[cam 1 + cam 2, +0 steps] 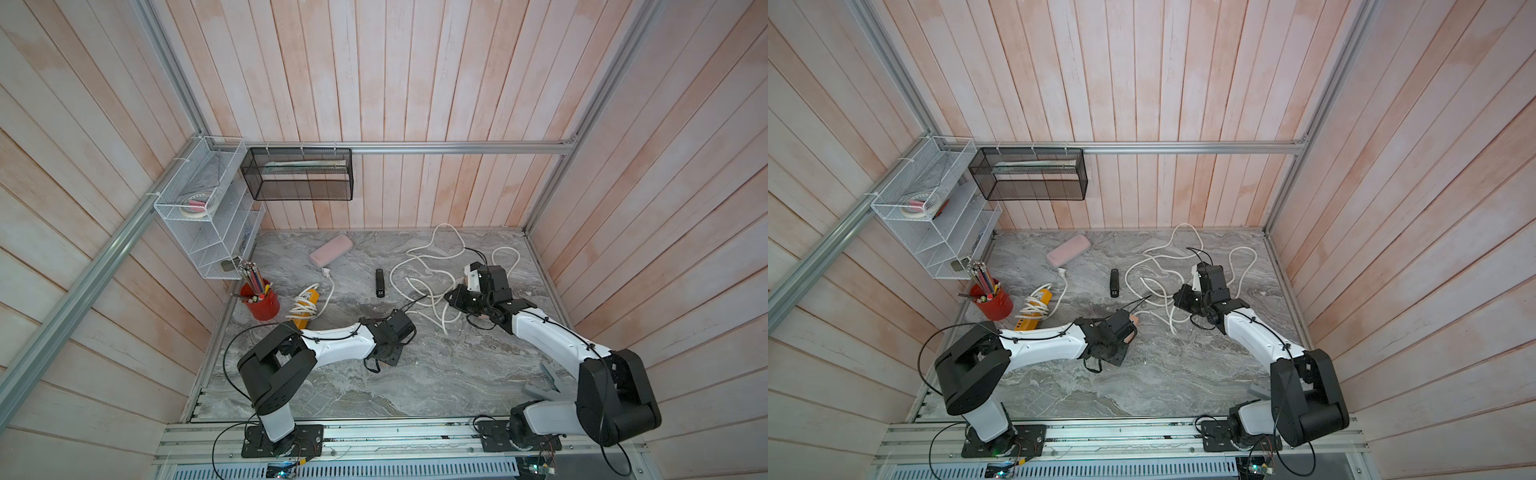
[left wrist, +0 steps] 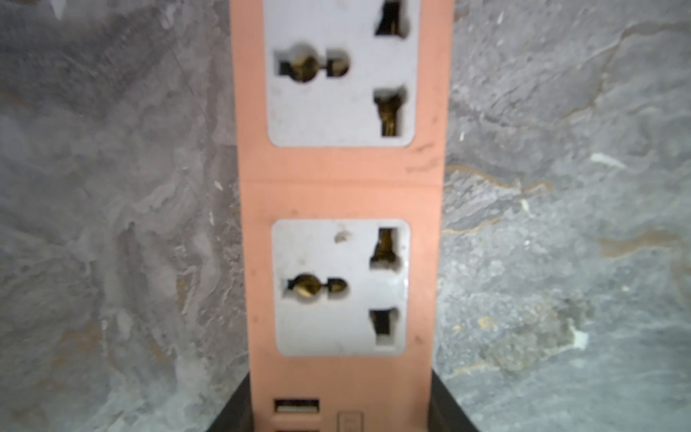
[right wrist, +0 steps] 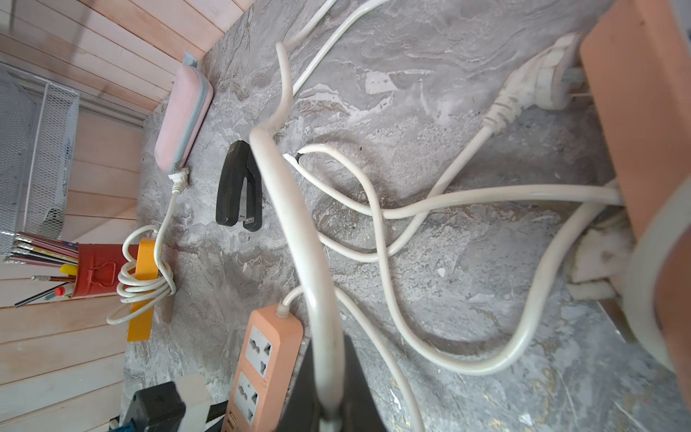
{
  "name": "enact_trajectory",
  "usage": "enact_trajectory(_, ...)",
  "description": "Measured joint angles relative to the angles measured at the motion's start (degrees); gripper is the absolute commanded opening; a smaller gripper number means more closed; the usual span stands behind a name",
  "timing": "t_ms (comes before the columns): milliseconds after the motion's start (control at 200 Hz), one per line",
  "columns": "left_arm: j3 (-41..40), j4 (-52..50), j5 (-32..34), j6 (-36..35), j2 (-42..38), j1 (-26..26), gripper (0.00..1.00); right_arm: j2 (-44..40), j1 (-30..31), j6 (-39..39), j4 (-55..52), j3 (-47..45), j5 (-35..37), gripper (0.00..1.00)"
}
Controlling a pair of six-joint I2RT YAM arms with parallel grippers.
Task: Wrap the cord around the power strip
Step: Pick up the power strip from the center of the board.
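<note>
My left gripper should lift the power strip it holds from its socket side (image 2: 341, 288), pass its cord end (image 1: 1134, 318) to my right gripper and grip the power strip's back.
The salmon power strip (image 2: 342, 187) with white sockets lies flat on the marble table (image 2: 112, 187). My left gripper (image 2: 341, 377) is shut on its USB end, a black finger pressed against each long side. In a top view only a salmon edge of the strip (image 1: 1134, 320) shows past the left gripper (image 1: 1119, 332). Its white cord (image 1: 419, 249) sprawls in loose loops over the back right of the table. My right gripper (image 3: 329, 348) is shut on a stretch of the cord (image 3: 291, 209), held well above the table to the right of the strip (image 3: 261, 366).
A yellow strip with its cord wound round it (image 1: 305, 307) lies by a red pencil cup (image 1: 262, 303). A black stapler (image 1: 379, 282) and a pink case (image 1: 331, 249) sit mid-table. Wire racks (image 1: 208, 216) hang at the back left. A salmon block (image 3: 643, 112) with a white plug (image 3: 538, 82) looms close in the right wrist view.
</note>
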State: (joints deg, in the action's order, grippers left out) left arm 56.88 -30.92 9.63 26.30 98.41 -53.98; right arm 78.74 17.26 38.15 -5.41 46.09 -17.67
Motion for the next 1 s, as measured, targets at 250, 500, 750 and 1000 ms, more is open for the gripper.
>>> enact_trajectory(250,1.38,-2.56,1.99,-14.05,-20.55,8.81,0.32,-0.24,-1.05,0.59,-2.75,2.54,0.9,0.42)
enact_trajectory(500,13.44,-2.47,2.97,-29.7,-27.65,14.29,0.32,-2.71,-1.14,-0.87,-10.36,13.75,7.98,0.75)
enact_trajectory(750,9.29,0.24,1.6,-34.73,-26.91,13.64,0.32,-7.17,5.9,1.42,-1.84,17.09,0.81,0.84)
enact_trajectory(1000,8.55,3.76,-1.46,-34.4,-26.71,11.41,0.32,-1.95,11.87,6.12,8.24,16.98,-6.32,0.8)
